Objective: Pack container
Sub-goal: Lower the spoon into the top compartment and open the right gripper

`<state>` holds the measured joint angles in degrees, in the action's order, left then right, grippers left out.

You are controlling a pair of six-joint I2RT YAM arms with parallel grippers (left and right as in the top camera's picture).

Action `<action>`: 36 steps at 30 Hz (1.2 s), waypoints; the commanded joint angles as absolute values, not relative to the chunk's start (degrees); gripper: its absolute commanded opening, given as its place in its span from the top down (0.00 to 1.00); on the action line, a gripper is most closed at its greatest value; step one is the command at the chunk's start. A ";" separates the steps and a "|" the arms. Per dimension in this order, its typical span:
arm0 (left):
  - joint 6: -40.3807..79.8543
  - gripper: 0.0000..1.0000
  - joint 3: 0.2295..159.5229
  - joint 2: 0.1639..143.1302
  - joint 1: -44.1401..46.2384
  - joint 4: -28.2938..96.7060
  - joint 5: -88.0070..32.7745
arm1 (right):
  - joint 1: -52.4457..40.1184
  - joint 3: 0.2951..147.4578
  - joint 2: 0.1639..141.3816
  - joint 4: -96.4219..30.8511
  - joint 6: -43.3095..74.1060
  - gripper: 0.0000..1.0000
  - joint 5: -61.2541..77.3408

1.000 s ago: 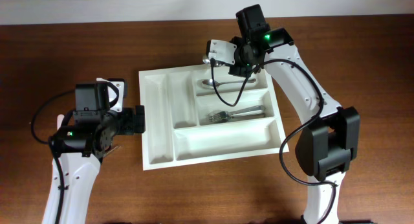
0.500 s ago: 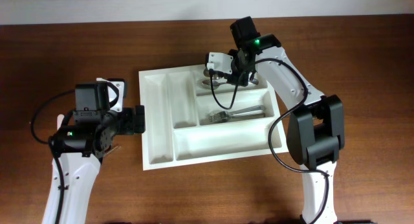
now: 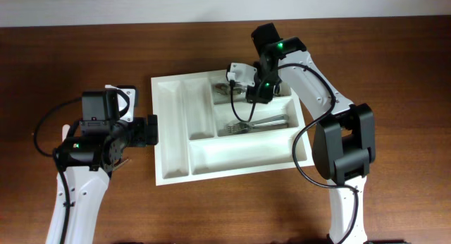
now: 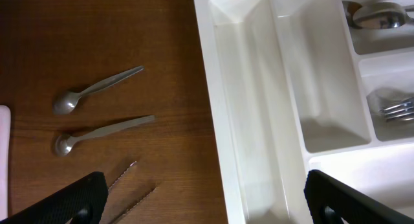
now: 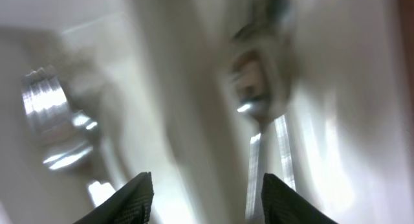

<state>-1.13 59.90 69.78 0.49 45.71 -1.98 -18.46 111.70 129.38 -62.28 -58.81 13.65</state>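
The white cutlery tray is askew with its near edge slanting (image 3: 232, 173), so the robot's right gripper should move over to the divider (image 3: 285, 99) by the forks and turn the tray straight.
The container (image 3: 169, 131) is a big white cutlery tray in the middle of the wooden table. Two spoons (image 3: 224, 89) lie in its far right compartment, and forks (image 3: 257, 123) lie in the compartment in front of that. My right gripper (image 3: 248, 94) hangs low over the spoon compartment. In the blurred right wrist view it (image 5: 210, 201) is open and empty, with the spoon (image 5: 259, 88) lying ahead of it and a fork (image 5: 52, 114) beyond the divider wall (image 5: 174, 88). My left gripper (image 3: 153, 131) stands open over the tray's left rim (image 4: 207, 88), holding nothing (image 4: 207, 208).
Two teaspoons (image 4: 97, 89) (image 4: 100, 134) lie on the bare wood left of the tray, with serrated knife tips (image 4: 129, 179) nearer my left fingers. A white object (image 4: 3, 159) shows at the left edge. A white wall runs along the table's far side.
My right gripper has gone from shut to open over the far right compartment, and the spoon now lies free in it. The left arm has not moved.
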 commanded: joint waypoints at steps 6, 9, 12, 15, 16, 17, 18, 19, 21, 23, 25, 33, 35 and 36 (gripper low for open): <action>-2.24 0.01 61.23 69.80 0.71 45.80 -2.59 | -18.26 111.87 126.61 -62.92 -47.24 0.41 12.14; -2.24 0.01 61.23 69.80 0.71 46.11 -2.59 | -18.26 111.87 126.17 -64.23 -43.97 0.75 11.68; -2.24 0.01 61.23 69.80 0.71 46.17 -2.59 | -18.13 111.85 126.15 -68.42 -39.75 0.96 10.20; -2.24 0.01 61.23 69.80 0.71 46.15 -2.57 | -17.58 111.85 126.15 -70.37 -37.23 0.96 10.26; -2.26 0.01 61.23 69.80 0.71 46.15 -2.59 | -17.28 111.61 126.15 -70.98 -35.27 0.96 10.24; -2.24 0.01 61.23 69.80 0.71 46.17 -2.59 | -17.17 111.31 126.15 -71.18 -34.33 0.96 10.24; -2.24 0.01 61.23 69.80 0.71 46.17 -2.59 | -16.88 110.52 126.15 -71.33 -32.34 0.96 10.24; -2.24 0.01 61.23 69.80 0.71 46.15 -2.59 | -16.51 109.71 126.15 -71.79 -30.81 0.96 10.26; -2.24 0.01 61.23 69.80 0.71 46.17 -2.59 | -16.27 107.81 126.15 -72.25 -29.43 0.96 10.26; -2.24 0.01 61.23 69.80 0.71 46.17 -2.59 | -16.10 106.26 126.15 -72.25 -28.99 0.96 10.28; -2.24 0.01 61.23 69.80 0.71 46.15 -2.59 | -16.08 103.59 126.15 -71.70 -28.99 0.96 10.28; -2.24 0.01 61.23 69.80 0.71 47.05 -2.59 | -16.10 94.50 126.15 -69.89 -26.39 0.96 10.48; -2.24 0.01 61.23 69.80 0.71 47.40 -2.59 | -16.10 94.35 126.15 -70.30 -25.80 0.96 10.94; -2.24 0.01 61.23 69.80 0.71 47.44 -2.59 | -16.10 94.35 126.13 -70.32 -25.80 0.96 10.92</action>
<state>-1.13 59.90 69.78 0.49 47.11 -1.98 -16.25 95.04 127.90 -69.76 -27.09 10.41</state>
